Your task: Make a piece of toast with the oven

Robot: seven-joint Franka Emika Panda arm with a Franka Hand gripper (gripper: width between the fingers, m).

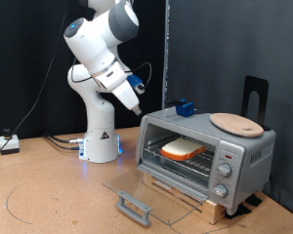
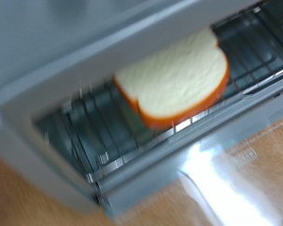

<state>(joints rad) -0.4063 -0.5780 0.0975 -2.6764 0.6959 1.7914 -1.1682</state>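
I can see my gripper hanging high and crooked to the oven's open door [image 1: 154, 198], so next I turn my gripper straight and lower it beyond the door's handle [image 1: 133, 209] before I shut the door.
The silver-grey toaster oven [image 1: 207, 148] stands on a wooden slatted base at the exterior view's right, its glass door [image 1: 146, 198] dropped open flat. The piece of toast [image 1: 184, 148] lies on the wire rack inside; in the wrist view the toast [image 2: 174, 80] rests on the rack [image 2: 94, 137] with its orange-brown crust showing. My gripper [image 1: 139, 101] hangs in the air above and to the left of the oven, apart from it, with nothing seen between its fingers. The fingers do not show in the wrist view.
A round light wooden board [image 1: 235, 123] and a small blue object [image 1: 183, 107] lie on the oven's top. A black stand [image 1: 255, 97] rises behind the oven. Cables [image 1: 20, 146] trail on the tabletop at the exterior view's left.
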